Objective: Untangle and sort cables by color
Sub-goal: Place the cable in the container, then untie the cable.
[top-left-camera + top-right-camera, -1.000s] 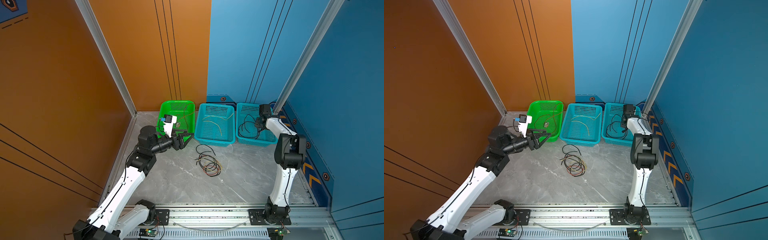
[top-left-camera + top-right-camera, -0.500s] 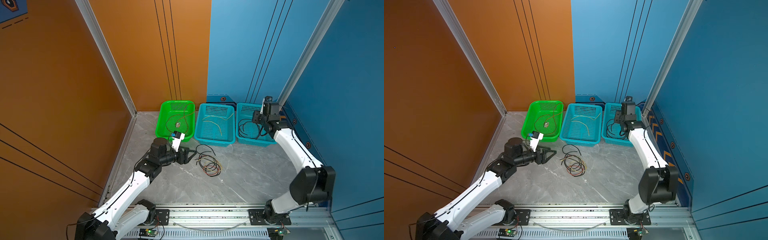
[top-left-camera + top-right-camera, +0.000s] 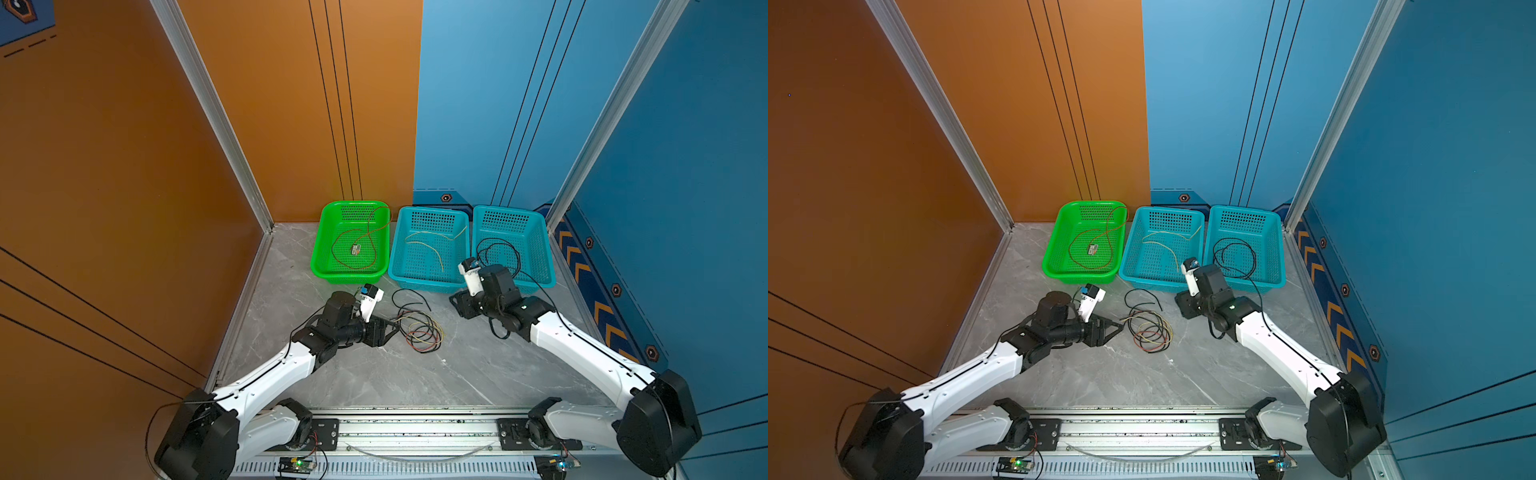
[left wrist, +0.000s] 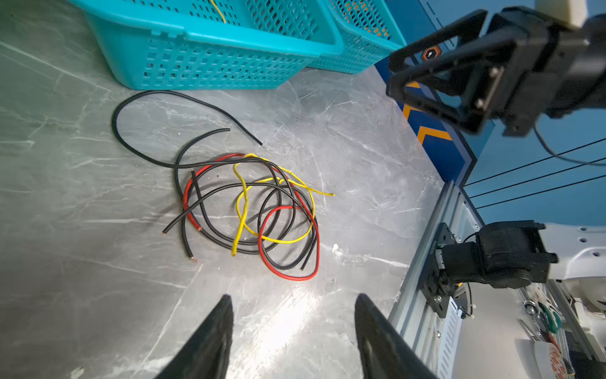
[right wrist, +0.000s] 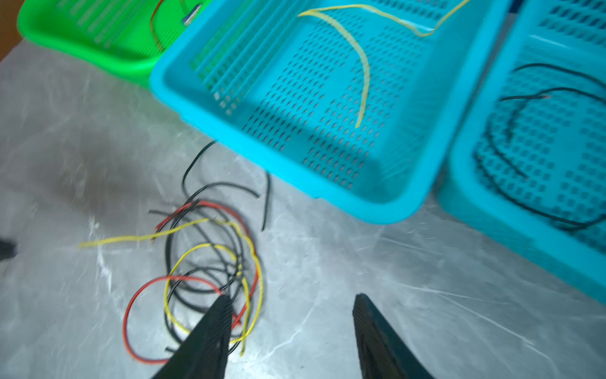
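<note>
The yellow cable loops through the black (image 4: 260,236) and red cables. So next my left gripper pulls on the yellow cable's loose end (image 4: 234,250) while my right gripper stays open at the tangle.
A tangle of red, yellow and black cables (image 3: 417,328) (image 3: 1148,328) lies on the grey floor in front of the baskets. It is sharp in the left wrist view (image 4: 249,210) and blurred in the right wrist view (image 5: 203,269). My left gripper (image 3: 395,330) (image 4: 292,297) sits low at the tangle's left side, open and empty, a short gap from the wires. Right of the tangle, my right gripper (image 3: 455,303) (image 5: 290,297) hangs above the floor, open and empty. One of its fingers (image 5: 210,328) overlaps the loops in view.
A green basket (image 3: 318,272) holds a red cable (image 3: 353,249). The middle teal basket (image 3: 428,282) holds a yellow cable (image 3: 432,245). The right teal basket (image 3: 548,266) holds black cable (image 3: 498,253). Walls close in on both sides, and the rail (image 3: 415,424) runs along the front.
The left arm has come down from the green basket to the tangle's left side. The right arm has swung from the right teal basket out over the floor beside the tangle.
</note>
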You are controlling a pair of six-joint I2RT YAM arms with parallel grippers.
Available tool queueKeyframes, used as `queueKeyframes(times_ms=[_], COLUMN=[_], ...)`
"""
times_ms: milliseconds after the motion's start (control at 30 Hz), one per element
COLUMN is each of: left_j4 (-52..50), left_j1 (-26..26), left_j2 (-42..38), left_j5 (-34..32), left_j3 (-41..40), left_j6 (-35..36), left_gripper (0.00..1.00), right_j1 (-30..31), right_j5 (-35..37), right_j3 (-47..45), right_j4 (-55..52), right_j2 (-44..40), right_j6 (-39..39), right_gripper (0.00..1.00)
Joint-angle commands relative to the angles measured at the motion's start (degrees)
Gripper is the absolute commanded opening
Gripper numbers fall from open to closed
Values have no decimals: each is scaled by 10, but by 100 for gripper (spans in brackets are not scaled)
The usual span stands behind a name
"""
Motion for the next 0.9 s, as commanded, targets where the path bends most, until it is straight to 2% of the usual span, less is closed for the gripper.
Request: queueKeyframes(times_ms=[0,400,733,867], left_j4=[15,41,42,44], left_j1=[-3,-5,-6,-7], left_j2=[31,134,200,219], left_j5=[-20,-3,4,12], left_j3=[22,77,112,126], left_j6=[30,47,59,59], left_gripper=[58,40,37,32], right_j1=[30,63,73,73], right_j5=[16,13,10,10], right_j3=[-30,-33,-13,-6], right_j4=[20,99,123,126], right_j2=[-1,110,163,176], right_j6=[0,16,15,15], right_gripper=[58,58,57,57])
